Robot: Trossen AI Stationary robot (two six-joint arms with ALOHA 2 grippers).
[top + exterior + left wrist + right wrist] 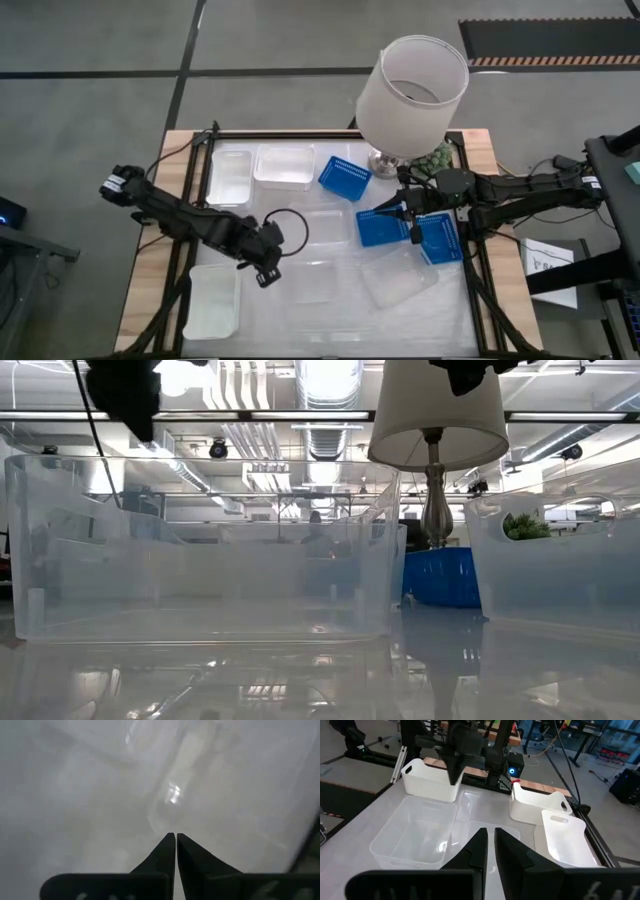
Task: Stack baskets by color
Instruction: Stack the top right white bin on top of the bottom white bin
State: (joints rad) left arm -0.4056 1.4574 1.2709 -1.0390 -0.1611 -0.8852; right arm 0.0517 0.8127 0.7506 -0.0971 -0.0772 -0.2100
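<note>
A thin gap (pixel 254 168) separates the far white baskets, so the white basket nearer the lamp (pixel 285 168) will come up alone when I lift it.
Three blue mesh baskets (pixel 345 178) (pixel 384 228) (pixel 440 238) lie on the table's right half. Two white baskets (pixel 231 176) (pixel 285 166) stand side by side at the far left, and a third (pixel 213 300) stands at the near left. Clear baskets (pixel 322 300) (pixel 398 280) sit near the front; the larger one (pixel 415 835) is empty. My left gripper (pixel 268 275) hangs shut above the table beside that clear basket, pointing steeply down. My right gripper (pixel 490 834) is held high and level above the middle blue basket, its fingers all but together with nothing between them.
A table lamp with a big white shade (pixel 412 90) stands at the far right, its metal foot (pixel 385 162) beside the far blue basket. A small green plant (pixel 437 157) sits next to it. Black frame rails run along the table's sides.
</note>
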